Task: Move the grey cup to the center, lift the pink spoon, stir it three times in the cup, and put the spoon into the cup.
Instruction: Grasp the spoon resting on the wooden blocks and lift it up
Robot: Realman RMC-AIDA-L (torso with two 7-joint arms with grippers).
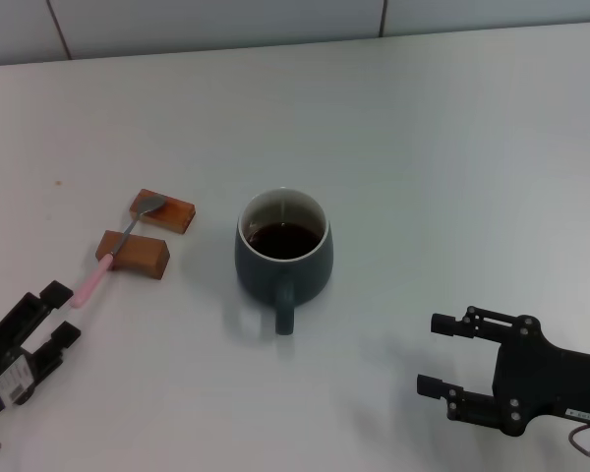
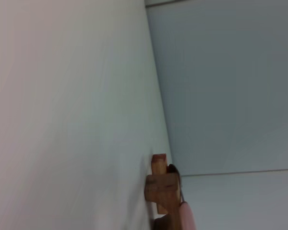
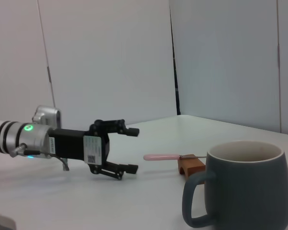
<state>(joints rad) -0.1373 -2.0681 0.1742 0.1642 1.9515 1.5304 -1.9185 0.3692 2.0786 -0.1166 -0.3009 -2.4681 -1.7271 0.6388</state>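
The pink spoon's handle (image 1: 91,282) sticks out clear of the near block toward the robot's open left gripper, so the gripper should move forward next until its fingers are on either side of the spoon's handle, then close.
The grey cup (image 1: 283,258) stands mid-table with dark liquid inside and its handle toward me; the right wrist view shows the cup (image 3: 247,191) up close. The pink spoon (image 1: 93,279) lies across two wooden blocks at the left, silver bowl on the far block, pink handle jutting toward me. My left gripper (image 1: 61,313) is open just short of the handle's end, apart from it; the right wrist view shows the same gripper (image 3: 133,149) open in front of the spoon (image 3: 162,156). My right gripper (image 1: 436,354) is open and empty at the lower right, clear of the cup.
Two brown wooden blocks (image 1: 134,250) (image 1: 163,211) carry the spoon left of the cup; they show in the left wrist view (image 2: 161,186) too. The white table (image 1: 452,147) ends at a wall along the back.
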